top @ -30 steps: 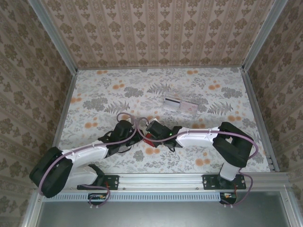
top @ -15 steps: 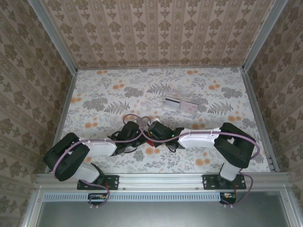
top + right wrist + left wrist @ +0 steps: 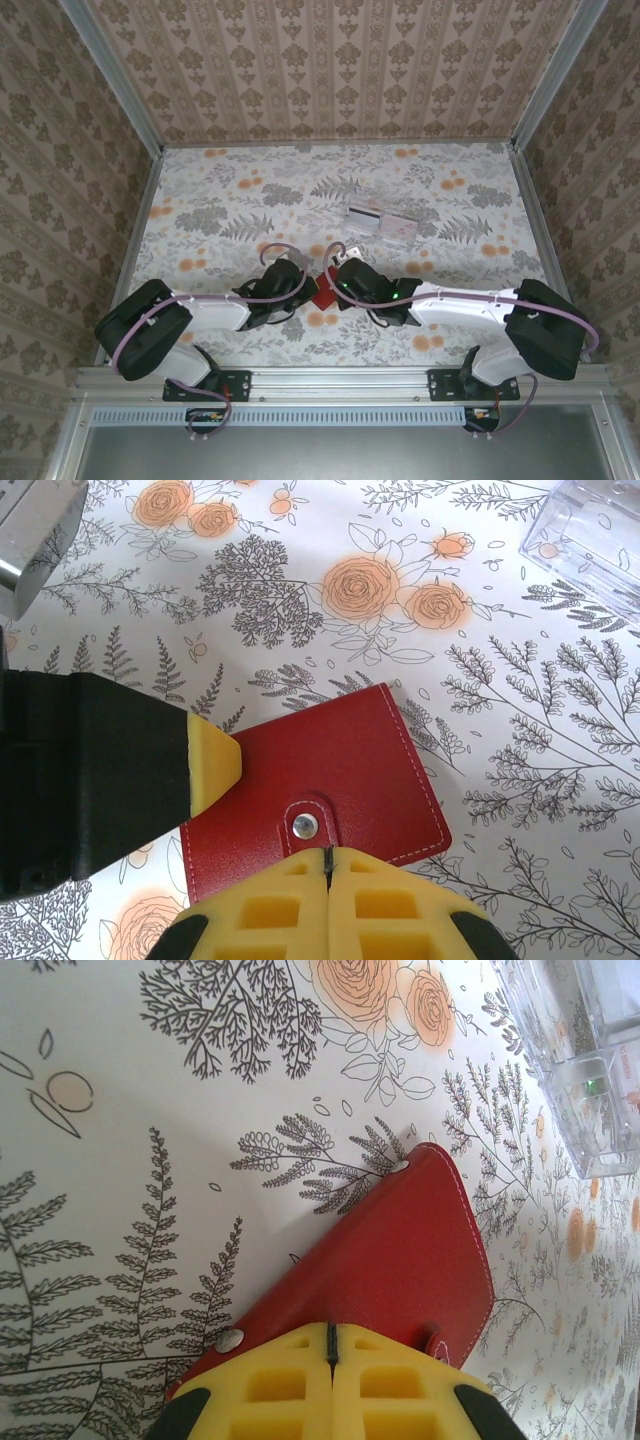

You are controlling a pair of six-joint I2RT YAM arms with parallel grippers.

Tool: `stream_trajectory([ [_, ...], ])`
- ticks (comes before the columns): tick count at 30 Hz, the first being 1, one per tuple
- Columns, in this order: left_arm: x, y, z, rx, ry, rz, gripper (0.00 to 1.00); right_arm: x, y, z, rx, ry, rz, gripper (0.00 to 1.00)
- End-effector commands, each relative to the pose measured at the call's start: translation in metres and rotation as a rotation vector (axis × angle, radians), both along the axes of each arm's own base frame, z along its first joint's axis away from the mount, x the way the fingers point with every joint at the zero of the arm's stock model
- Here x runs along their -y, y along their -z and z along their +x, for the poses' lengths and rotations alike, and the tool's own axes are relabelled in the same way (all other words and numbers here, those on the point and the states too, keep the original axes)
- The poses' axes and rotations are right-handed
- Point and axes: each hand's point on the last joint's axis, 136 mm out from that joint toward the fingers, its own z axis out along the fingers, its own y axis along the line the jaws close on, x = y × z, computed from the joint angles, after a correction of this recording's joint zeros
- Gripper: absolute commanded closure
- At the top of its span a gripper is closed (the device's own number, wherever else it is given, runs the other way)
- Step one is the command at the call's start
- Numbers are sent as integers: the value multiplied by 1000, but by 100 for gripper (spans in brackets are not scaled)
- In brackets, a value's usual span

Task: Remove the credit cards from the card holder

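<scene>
The card holder (image 3: pixel 345 750) lies crooked with its tab snapped shut, so I should square it, back my left gripper off and open the tab (image 3: pixel 306 826) with my right gripper.
The red card holder (image 3: pixel 322 295) lies folded shut on the flowered table, between the two arms. My left gripper (image 3: pixel 331 1328) is shut, its yellow tips pressed together over the holder's (image 3: pixel 400 1250) near edge. My right gripper (image 3: pixel 328 852) is shut too, its tips meeting at the foot of the snapped closing tab (image 3: pixel 305 820) on the holder (image 3: pixel 340 750). In the right wrist view a left fingertip (image 3: pixel 213 765) rests on the holder's left side. A pale credit card with a dark stripe (image 3: pixel 362 216) lies in a clear plastic tray farther back.
A clear oblong plastic tray holds the striped card; its corner shows in the right wrist view (image 3: pixel 590 530). A clear plastic part with a green light (image 3: pixel 590 1060) sits at the left wrist view's upper right. Metal rails edge the table (image 3: pixel 200 200).
The left arm's elbow has risen and its gripper has slid right. The right arm has lifted its gripper, its elbow moving right. The red holder now shows between the two grippers.
</scene>
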Motion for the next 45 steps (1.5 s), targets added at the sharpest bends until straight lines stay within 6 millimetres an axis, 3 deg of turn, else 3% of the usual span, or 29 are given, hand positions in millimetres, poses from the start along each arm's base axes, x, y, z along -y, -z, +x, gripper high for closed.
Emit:
stream_trajectory([
  [1, -32, 41, -15, -94, -43, 180, 100, 0, 9, 1, -34, 28, -20, 92],
  [4, -25, 33, -15, -69, -34, 144, 100, -9, 14, 2, -52, 22, -23, 68],
  [7, -23, 18, -15, -30, -28, 100, 100, -17, 19, 4, -67, 22, -52, 61],
  [11, -27, -11, -6, 40, -9, 87, 100, -11, 20, 8, -72, 84, -74, 55],
  [13, -33, -25, -1, 81, -2, 92, 92, -6, 19, 7, -85, 120, -55, 50],
  [15, -41, -30, 5, 106, 0, 104, 80, 1, 22, 3, -120, 157, -46, 43],
  [19, -53, -26, 14, 111, 20, 118, 80, 5, 35, -6, -220, 204, 28, 23],
  [23, -64, -21, 14, 110, -9, 117, 80, -6, 51, -9, -320, 203, 144, 19],
  [28, -83, -32, 7, 140, -33, 155, 77, -15, 64, 8, -400, 211, 224, 17],
  [37, -107, -40, -9, 189, -70, 162, 75, -51, 63, 45, -470, 129, 266, 18],
  [42, -109, -35, -14, 182, -75, 146, 75, -73, 62, 58, -490, 82, 248, 18],
  [45, -108, -33, -14, 178, -73, 136, 75, -73, 62, 62, -486, 78, 197, 19],
])
